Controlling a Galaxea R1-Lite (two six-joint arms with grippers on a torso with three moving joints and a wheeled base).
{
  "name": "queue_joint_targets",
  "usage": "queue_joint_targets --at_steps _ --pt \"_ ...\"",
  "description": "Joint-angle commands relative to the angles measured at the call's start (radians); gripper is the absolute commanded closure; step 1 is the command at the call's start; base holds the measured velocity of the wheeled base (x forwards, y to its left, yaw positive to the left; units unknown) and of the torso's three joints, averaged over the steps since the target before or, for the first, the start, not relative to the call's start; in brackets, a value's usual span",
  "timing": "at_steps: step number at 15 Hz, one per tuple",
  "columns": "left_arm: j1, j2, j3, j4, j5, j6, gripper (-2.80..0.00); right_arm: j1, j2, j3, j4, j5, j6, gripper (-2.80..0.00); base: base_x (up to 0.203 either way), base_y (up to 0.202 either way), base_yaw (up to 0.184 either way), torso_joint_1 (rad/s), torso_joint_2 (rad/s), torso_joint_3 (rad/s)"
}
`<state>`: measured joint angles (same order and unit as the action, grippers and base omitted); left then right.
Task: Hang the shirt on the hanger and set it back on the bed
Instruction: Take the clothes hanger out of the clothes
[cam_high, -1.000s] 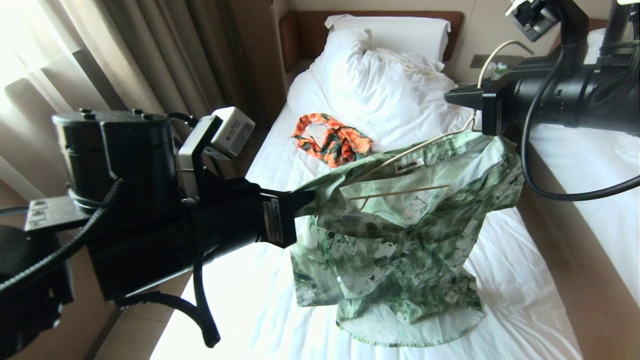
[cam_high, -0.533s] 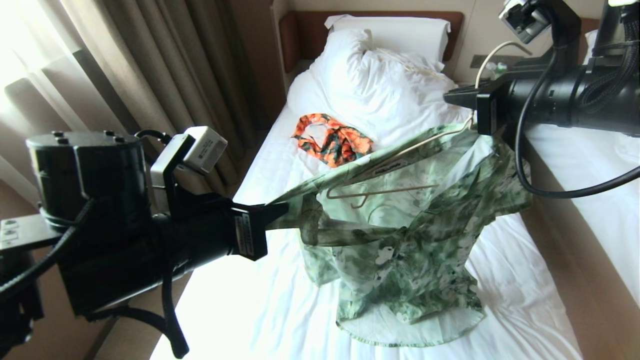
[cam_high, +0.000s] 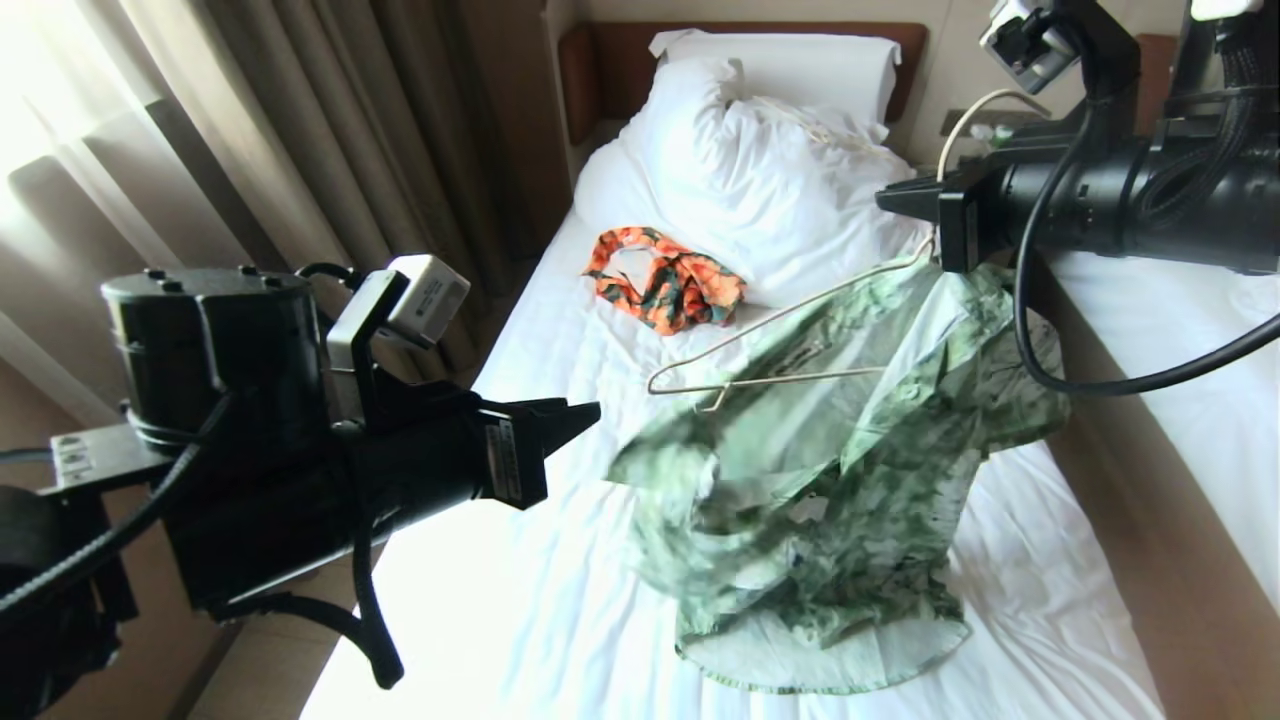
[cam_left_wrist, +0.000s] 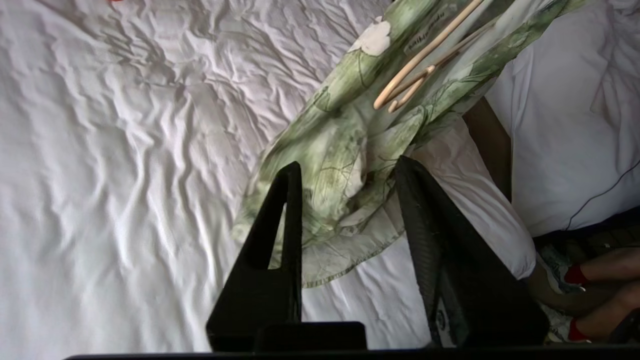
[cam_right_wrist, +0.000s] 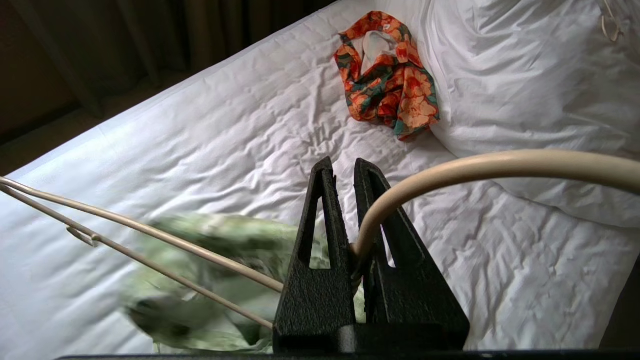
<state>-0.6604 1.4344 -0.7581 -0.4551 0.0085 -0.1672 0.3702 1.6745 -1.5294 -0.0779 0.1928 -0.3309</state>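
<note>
My right gripper should pull the hanger out and lay it over the shirt on the bed (cam_high: 828, 588), because one end of the hanger (cam_high: 655, 383) is clear of the drooping shirt.
The cream hanger (cam_high: 800, 375) hangs tilted over the bed (cam_high: 560, 560). My right gripper (cam_high: 885, 200) is shut on its neck below the hook, seen close up in the right wrist view (cam_right_wrist: 344, 162). The green floral shirt (cam_high: 830, 500) droops from the hanger's right side. The hanger's left end is bare, and the shirt's hem rests on the sheet. My left gripper (cam_high: 590, 410) is open and holds nothing. It sits just left of the sagging shirt (cam_left_wrist: 330, 145), and the fabric lies beyond its fingertips (cam_left_wrist: 292, 172).
An orange patterned garment (cam_high: 665, 280) lies on the sheet in front of the bunched white duvet (cam_high: 760, 170) and pillow (cam_high: 800, 60). Curtains (cam_high: 300, 130) hang to the left. A second bed (cam_high: 1180, 340) runs along the right. A person's legs (cam_left_wrist: 600, 270) show beside it.
My left gripper has opened and let go of the shirt's shoulder. That side has slid off the hanger's left end and dropped. The right gripper keeps its hold on the hanger.
</note>
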Motion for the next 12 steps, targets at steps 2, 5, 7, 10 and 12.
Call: queue_joint_targets --at_steps 2,5,7,10,12 --pt "0.000 0.000 0.022 -0.004 0.001 -0.002 -2.80 0.003 0.016 0.005 -0.001 0.002 -0.002 0.00 0.000 0.000 0.000 0.000 0.00 0.000" --pt "0.026 -0.007 0.060 -0.023 0.002 -0.007 0.00 0.007 0.033 0.014 -0.002 0.002 -0.002 0.00 0.000 0.000 0.000 0.000 0.00 0.000" --pt "0.036 -0.028 0.082 -0.043 0.001 -0.006 0.00 0.007 0.036 0.015 -0.001 0.002 -0.002 0.00 0.000 0.000 0.000 0.000 0.00 0.000" --pt "0.036 -0.069 0.119 -0.043 0.004 -0.006 0.00 0.007 0.034 0.015 0.000 0.004 0.001 0.00 0.000 0.000 0.000 0.000 0.00 0.000" --pt "0.036 -0.077 0.143 -0.043 0.013 -0.008 0.00 0.006 0.034 0.025 0.000 0.004 0.006 0.00 0.000 0.000 0.000 0.000 0.00 0.000"
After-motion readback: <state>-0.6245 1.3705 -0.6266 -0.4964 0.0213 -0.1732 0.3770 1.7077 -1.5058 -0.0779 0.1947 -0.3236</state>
